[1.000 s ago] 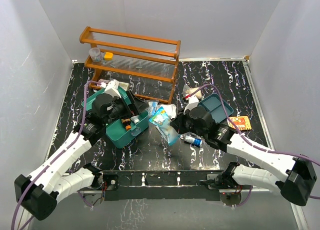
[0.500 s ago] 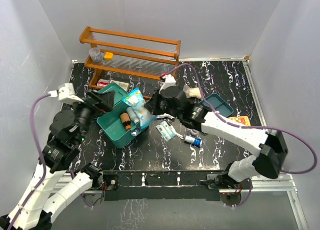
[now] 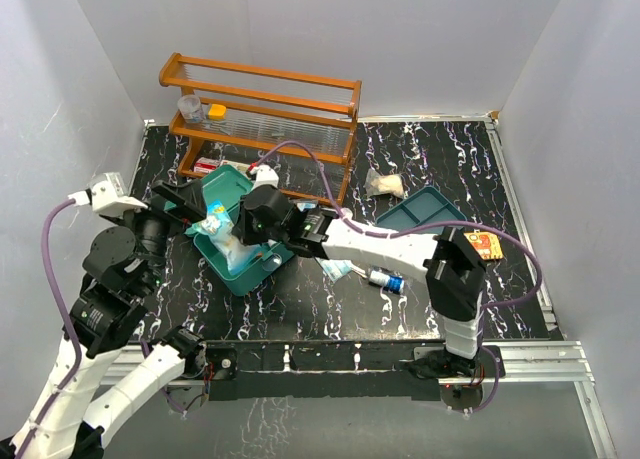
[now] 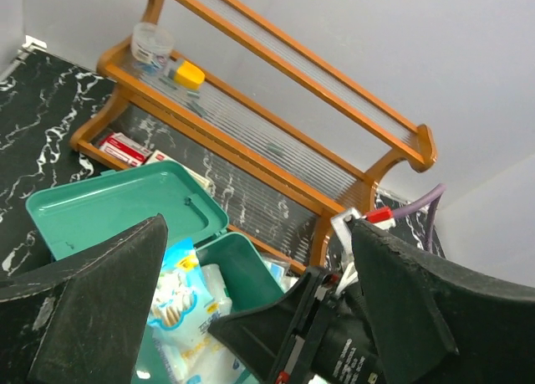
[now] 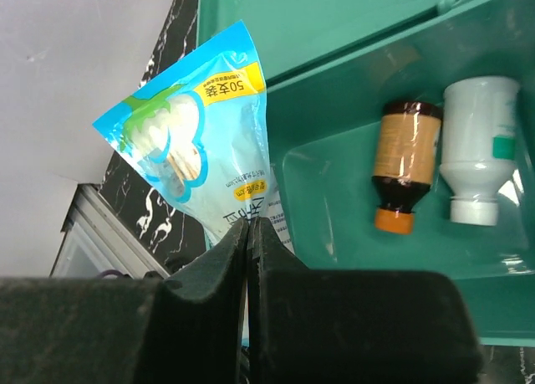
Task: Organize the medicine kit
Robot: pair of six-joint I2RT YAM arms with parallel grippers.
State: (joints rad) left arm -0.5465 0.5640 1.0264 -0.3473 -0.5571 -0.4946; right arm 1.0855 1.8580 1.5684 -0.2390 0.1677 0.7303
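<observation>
The open bottom of the kit (image 5: pixel 330 187) beside the brown bottle has room for the bag of cotton swabs (image 5: pixel 188 137). My right gripper should go on lowering the bag until it is lying in the kit.
The medicine kit (image 3: pixel 262 264) is a teal box lying open, its lid (image 3: pixel 226 187) tipped back. My right gripper (image 3: pixel 236 235) reaches across over it, shut on a light-blue bag of cotton swabs (image 3: pixel 214 220). In the right wrist view the jaws (image 5: pixel 249 227) pinch the bag about halfway along its length (image 5: pixel 201 141), above the kit's left side (image 5: pixel 334 183). A brown bottle (image 5: pixel 405 162) and a white bottle (image 5: pixel 476 145) lie inside. My left gripper (image 3: pixel 190 211) is open and empty, raised just left of the kit; in its own view (image 4: pixel 257 229) the bag (image 4: pixel 180 304) shows between its fingers.
A wooden rack (image 3: pixel 265 109) stands behind the kit, holding a clear cup (image 3: pixel 189 106) and a yellow piece (image 3: pixel 216 111). Red-white boxes (image 3: pixel 208 165) lie under it. A dark teal tray (image 3: pixel 430 209), a gauze bag (image 3: pixel 385 184), an orange packet (image 3: pixel 483 246), a small blue-labelled bottle (image 3: pixel 385 279) and a packet (image 3: pixel 340 269) lie to the right.
My right gripper carried the swab bag from the table's middle leftwards to over the open kit. My left arm pulled back off the kit and rose to its left.
</observation>
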